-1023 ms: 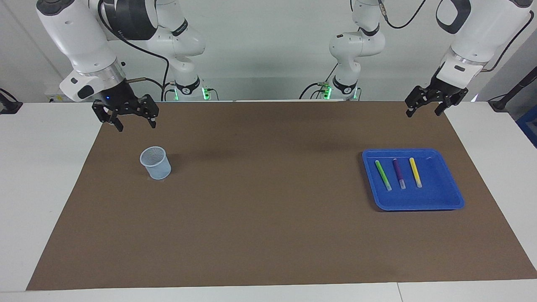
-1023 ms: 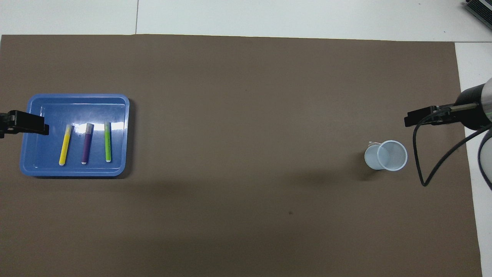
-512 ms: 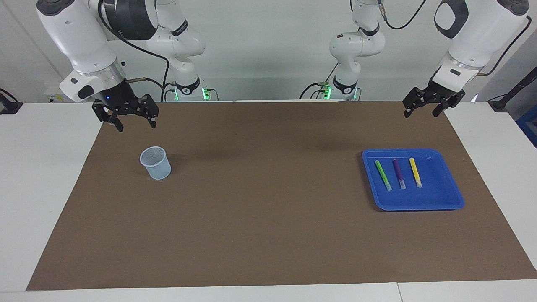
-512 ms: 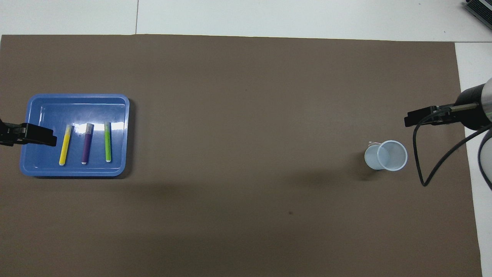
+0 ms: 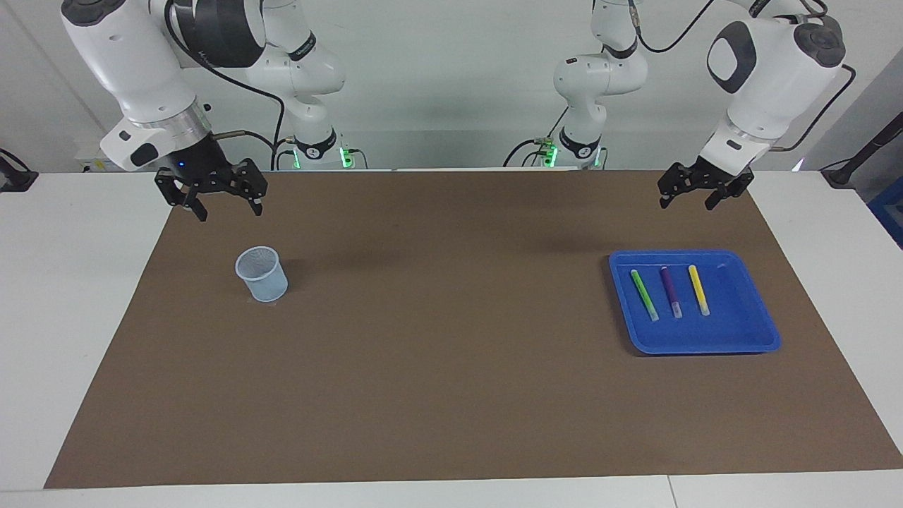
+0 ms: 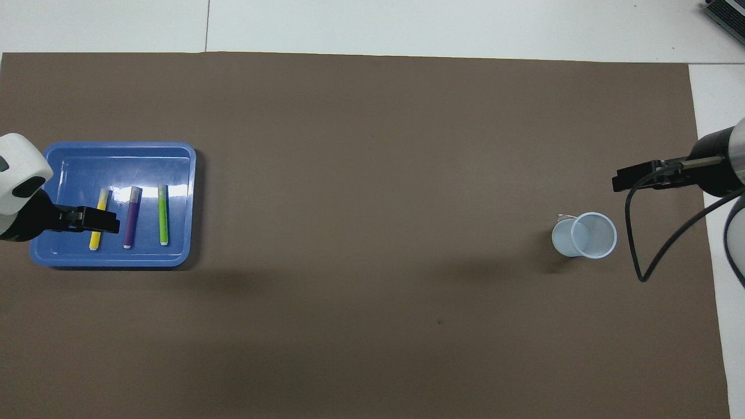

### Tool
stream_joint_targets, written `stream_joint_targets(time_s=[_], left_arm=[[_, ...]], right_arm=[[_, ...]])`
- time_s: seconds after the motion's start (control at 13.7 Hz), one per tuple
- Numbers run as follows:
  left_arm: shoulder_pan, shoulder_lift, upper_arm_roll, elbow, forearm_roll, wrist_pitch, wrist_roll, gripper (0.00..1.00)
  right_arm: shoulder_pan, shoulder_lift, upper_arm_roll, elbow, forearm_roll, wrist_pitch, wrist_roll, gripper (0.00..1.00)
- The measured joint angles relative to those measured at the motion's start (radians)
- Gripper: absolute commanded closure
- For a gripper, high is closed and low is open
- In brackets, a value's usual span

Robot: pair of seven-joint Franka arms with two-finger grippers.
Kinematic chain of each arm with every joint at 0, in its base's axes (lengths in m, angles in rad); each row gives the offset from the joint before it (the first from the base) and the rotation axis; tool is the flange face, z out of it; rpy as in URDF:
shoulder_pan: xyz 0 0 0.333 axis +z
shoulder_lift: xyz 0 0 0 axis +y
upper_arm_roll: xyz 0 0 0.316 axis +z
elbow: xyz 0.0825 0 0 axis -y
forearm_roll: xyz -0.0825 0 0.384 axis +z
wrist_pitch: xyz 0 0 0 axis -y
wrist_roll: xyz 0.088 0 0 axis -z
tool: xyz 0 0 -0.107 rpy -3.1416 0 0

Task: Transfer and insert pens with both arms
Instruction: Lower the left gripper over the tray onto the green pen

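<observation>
Open tray [image 6: 149, 217] lies between the green pen and the purple pen, so I should keep moving my left gripper down to the green pen [image 6: 163, 215] and close around it.
Three pens lie side by side in a blue tray [image 5: 748, 331] [image 6: 116, 163] at the left arm's end of the table: green [image 5: 644, 295] [image 6: 163, 214], purple [image 5: 671, 291] [image 6: 131, 216] and yellow [image 5: 698, 290] [image 6: 93, 240]. My left gripper [image 5: 686, 203] [image 6: 96, 220] hangs open and empty, well above the tray. From above it covers the middle of the yellow pen without touching it. A pale blue cup [image 5: 262, 274] [image 6: 585, 234] stands upright at the right arm's end. My right gripper [image 5: 231, 212] [image 6: 631, 177] waits open, raised beside the cup.
A brown mat [image 5: 437, 353] covers most of the white table. The two arms' own white bases, with green lights [image 5: 317, 152] [image 5: 575, 152], stand at the robots' edge. A black cable [image 6: 634, 244] loops down from the right arm next to the cup.
My left gripper has swung in over the tray toward the table's middle and now covers part of the yellow pen seen from above. The right arm, pens and cup have not moved.
</observation>
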Motion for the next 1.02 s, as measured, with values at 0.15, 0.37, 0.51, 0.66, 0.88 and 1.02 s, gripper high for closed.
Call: stream_joint_targets(time_s=[0.15,0.37,0.51,0.66,0.88,1.02], left_arm=[[-0.001,0.012,-0.001,-0.037,-0.002,0.054,0.003,0.0],[-0.002,0.063,-0.005,-0.056,-0.002,0.137,0.005,0.0],[-0.002,0.107,-0.005,-0.067,-0.002,0.2,0.005,0.0],[-0.002,0.147,-0.005,-0.074,-0.002,0.252,0.006,0.0],[-0.002,0.206,-0.005,-0.078,-0.002,0.33,0.007,0.0],[-0.002,0.253,-0.005,-0.08,-0.002,0.391,0.007,0.01]], right_arm=[[0.0,0.0,0.0,0.0,0.0,0.0,0.0,0.0],[0.0,0.0,0.0,0.0,0.0,0.0,0.0,0.0],[0.0,0.0,0.0,0.0,0.0,0.0,0.0,0.0],[0.0,0.0,0.0,0.0,0.0,0.0,0.0,0.0],[0.0,0.0,0.0,0.0,0.0,0.0,0.0,0.0],[0.0,0.0,0.0,0.0,0.0,0.0,0.0,0.0]])
